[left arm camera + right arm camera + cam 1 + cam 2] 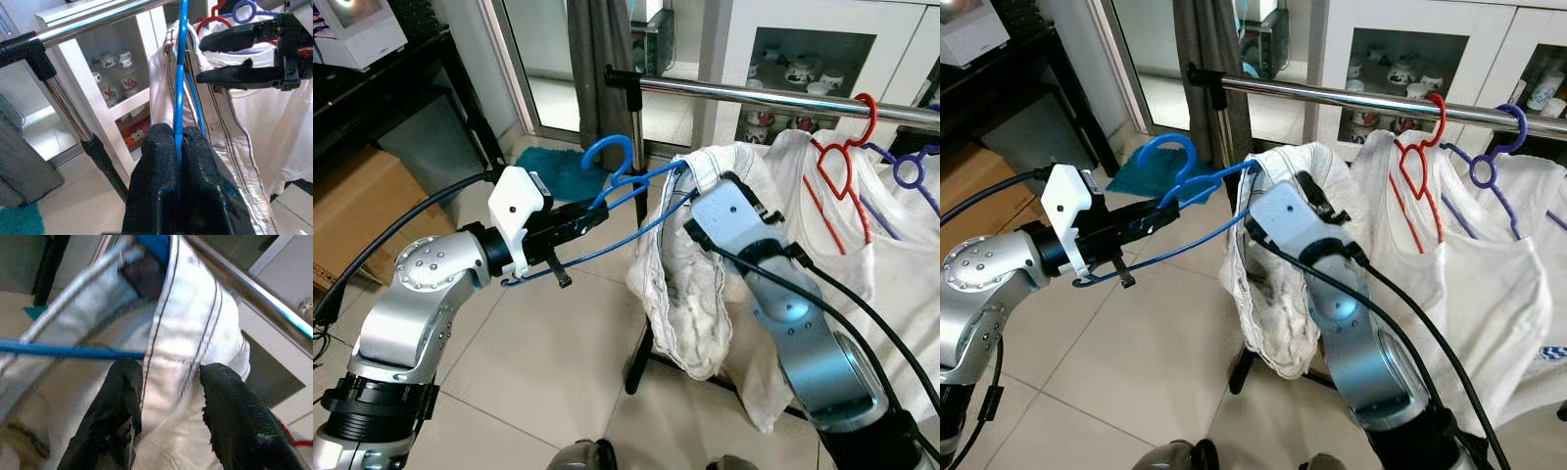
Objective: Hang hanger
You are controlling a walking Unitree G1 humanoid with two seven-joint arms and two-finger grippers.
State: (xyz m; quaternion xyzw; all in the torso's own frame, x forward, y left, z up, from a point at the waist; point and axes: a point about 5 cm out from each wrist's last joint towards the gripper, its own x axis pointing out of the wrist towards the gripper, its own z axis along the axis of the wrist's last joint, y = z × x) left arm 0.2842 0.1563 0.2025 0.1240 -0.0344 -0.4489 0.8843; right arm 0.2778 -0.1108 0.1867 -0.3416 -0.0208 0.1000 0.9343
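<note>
I expect the white garment (pixel 690 284) to slide off and hang limp when I pull it, because it hangs only from the blue hanger's far end (pixel 681 168).
My left gripper (pixel 592 217) is shut on the upper arm of a blue hanger (pixel 607 155), beside its hook, held out level in front of the silver rail (pixel 754 95). In the left wrist view its fingers (pixel 156 161) pinch the blue wire. A white garment (pixel 685 294) hangs from the hanger's far end, bunched below the rail. My right gripper (pixel 171 377) is open at the garment's top, one finger on each side of a seamed white band. A red hanger (pixel 847 157) and a purple hanger (pixel 906 171) hang on the rail to the right, each carrying a white shirt (pixel 1489 294).
The rack's dark upright post (pixel 631 108) stands just behind the blue hanger's hook. A white cabinet with crockery (pixel 803 59) is behind the rail. A teal mat (pixel 558 171), a grey curtain (pixel 597 49), a cardboard box (pixel 352 215) and a dark table (pixel 372 88) lie to the left.
</note>
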